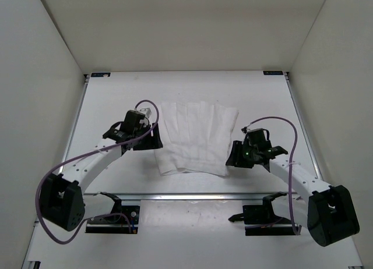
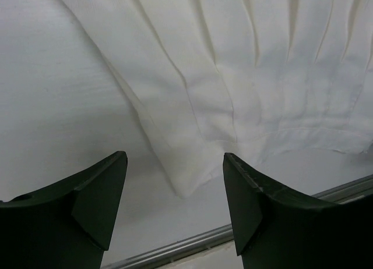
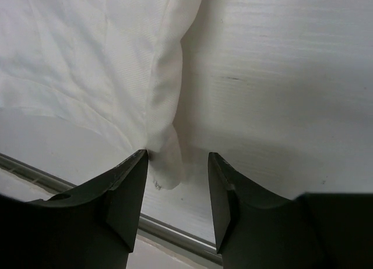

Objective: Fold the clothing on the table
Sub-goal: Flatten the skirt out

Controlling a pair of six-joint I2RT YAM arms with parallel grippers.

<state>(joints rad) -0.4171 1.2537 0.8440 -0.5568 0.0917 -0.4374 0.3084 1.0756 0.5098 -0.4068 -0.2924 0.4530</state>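
Note:
I will pull the near corners of the clothing, and its far edge (image 1: 198, 103) will slide along, because the clothing lies flat and loose with clear table (image 1: 195, 88) beyond it.
The clothing (image 1: 195, 138), a white pleated garment, lies folded flat in the middle of the table (image 1: 111, 100). My left gripper (image 1: 152, 142) sits at its left edge, raised over the table. In the left wrist view the left gripper (image 2: 175, 181) is open, and the clothing's near corner (image 2: 186, 184) lies on the table between and beyond the fingers, touching neither. My right gripper (image 1: 236, 155) is at the clothing's near right corner. It (image 3: 178, 176) stands open, with the corner of the clothing (image 3: 166, 164) against the left finger (image 3: 125, 190) and a gap to the right one.
A metal rail (image 1: 192, 195) runs along the table's near edge, in front of both grippers; it also shows in the wrist views. White walls enclose the table on three sides. Purple cables loop off both arms.

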